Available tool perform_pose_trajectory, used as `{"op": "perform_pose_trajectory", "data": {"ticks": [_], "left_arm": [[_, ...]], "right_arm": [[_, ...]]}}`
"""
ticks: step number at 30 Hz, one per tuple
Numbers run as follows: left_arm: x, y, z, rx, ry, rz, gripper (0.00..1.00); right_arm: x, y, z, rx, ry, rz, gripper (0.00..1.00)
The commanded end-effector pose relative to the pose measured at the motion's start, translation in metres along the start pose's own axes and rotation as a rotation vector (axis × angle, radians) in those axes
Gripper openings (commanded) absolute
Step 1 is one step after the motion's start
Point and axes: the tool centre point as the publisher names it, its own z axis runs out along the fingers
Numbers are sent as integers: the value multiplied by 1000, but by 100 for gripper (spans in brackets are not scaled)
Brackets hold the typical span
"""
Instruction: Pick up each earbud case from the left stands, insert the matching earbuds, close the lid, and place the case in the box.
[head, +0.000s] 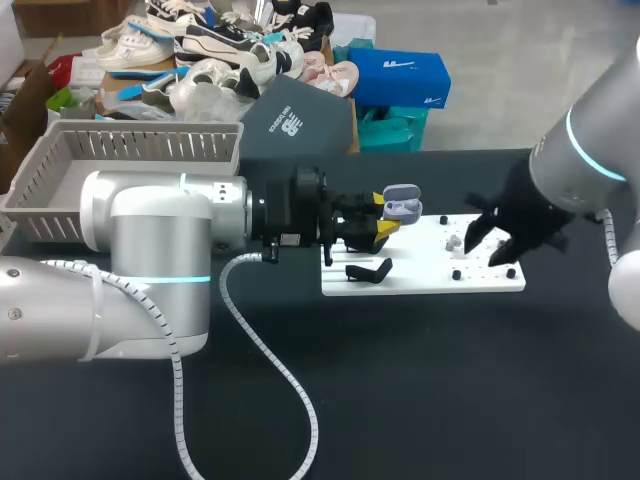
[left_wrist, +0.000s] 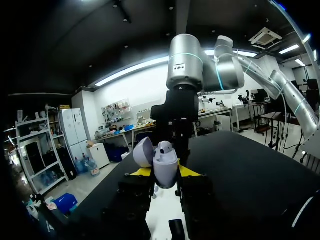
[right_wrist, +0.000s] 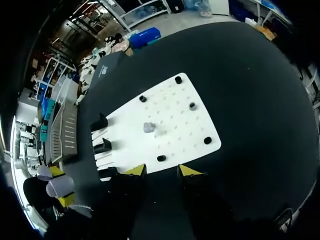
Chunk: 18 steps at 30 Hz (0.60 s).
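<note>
I should expect a hidden peg under the grey earbud (head: 453, 243) when I lift it, because it fills the middle of a row of black pegs (head: 457, 274).
My left gripper (head: 385, 222) is shut on an open lavender-grey earbud case (head: 402, 205), held over the left end of the white board (head: 420, 280). In the left wrist view the case (left_wrist: 165, 167) sits between the yellow tips with its lid (left_wrist: 144, 151) swung open. My right gripper (head: 488, 245) hangs over the board's right part. In its own view the right gripper (right_wrist: 162, 171) is open with nothing between its fingers, above the board's (right_wrist: 175, 107) edge. A small grey earbud (right_wrist: 149, 127) lies on the board ahead of it.
Black stands (head: 368, 270) occupy the board's left end, and small black pegs (right_wrist: 207, 140) dot its corners. A grey basket (head: 130, 160) stands at the back left, with a dark box (head: 295, 115) beside it. My right arm (left_wrist: 182, 75) rises just ahead of the left gripper.
</note>
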Motion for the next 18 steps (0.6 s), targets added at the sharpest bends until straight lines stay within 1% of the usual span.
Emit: {"op": "perform_pose_trajectory", "data": {"ticks": [1,3,11,18], "left_arm": [[0,-1,0,-5,-2,2,0],[0,-1,0,-5,-2,2,0],[0,-1,0,-5,-2,2,0],[0,-1,0,-5,-2,2,0]], "right_arm": [[-10,8,13,5,27,-13,39],[-13,11,16,6,32,-18,42],[-24,19,27,22,53,-21,43],[-28,22,36,41,70,-11,42]]}}
